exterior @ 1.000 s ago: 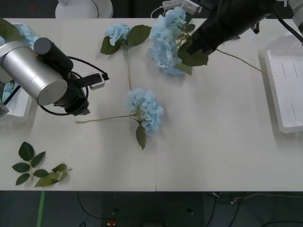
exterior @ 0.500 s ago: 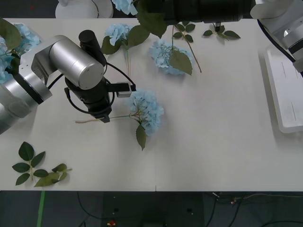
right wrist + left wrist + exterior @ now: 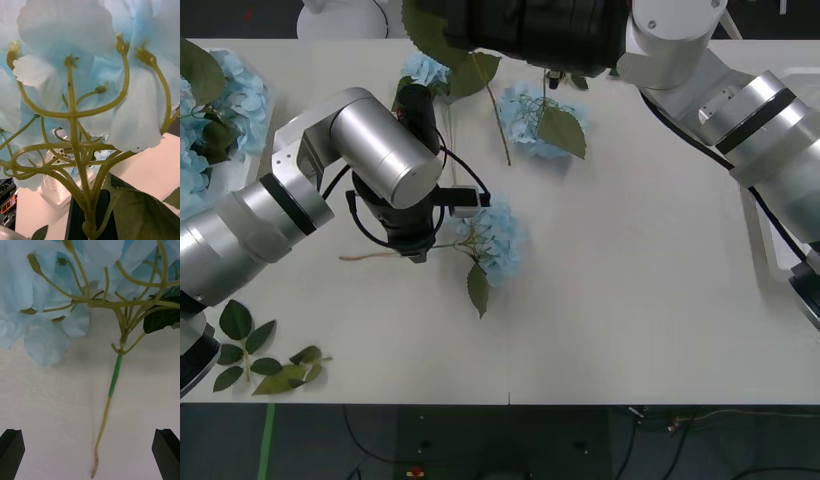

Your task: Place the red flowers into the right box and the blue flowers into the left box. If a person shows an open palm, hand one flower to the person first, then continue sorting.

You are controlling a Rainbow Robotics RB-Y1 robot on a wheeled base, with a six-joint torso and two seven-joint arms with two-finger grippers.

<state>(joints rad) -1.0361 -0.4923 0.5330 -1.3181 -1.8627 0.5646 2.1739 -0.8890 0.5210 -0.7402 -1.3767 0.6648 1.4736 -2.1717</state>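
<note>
I expect the leaf (image 3: 478,288) to come along with the bloom when I lift the green stem, because the leaf reaches in to the fork (image 3: 125,334) above that stem.
One of the blue flowers (image 3: 495,240) lies mid-table, its tan stem (image 3: 107,416) pointing toward the left. My left gripper (image 3: 415,250) hangs over that stem, open, with a black fingertip (image 3: 11,448) on each side and nothing held. My right gripper (image 3: 450,20) is over the table's far edge, shut on the stem base of another blue flower (image 3: 71,48) lifted off the table. Two more blue blooms lie at the back (image 3: 428,68) (image 3: 525,120). A pile of blue blooms (image 3: 220,110) sits far left; my arm hides part of the left box. No red flowers are in view.
The right box (image 3: 763,262) is at the right edge, mostly covered by my right arm. Loose green leaf sprigs (image 3: 255,355) lie near the front left corner. The front and right parts of the white table are bare.
My left arm moved right and settled over the middle flower's stem. My right arm swung left along the far edge, carrying its blue flower with it.
</note>
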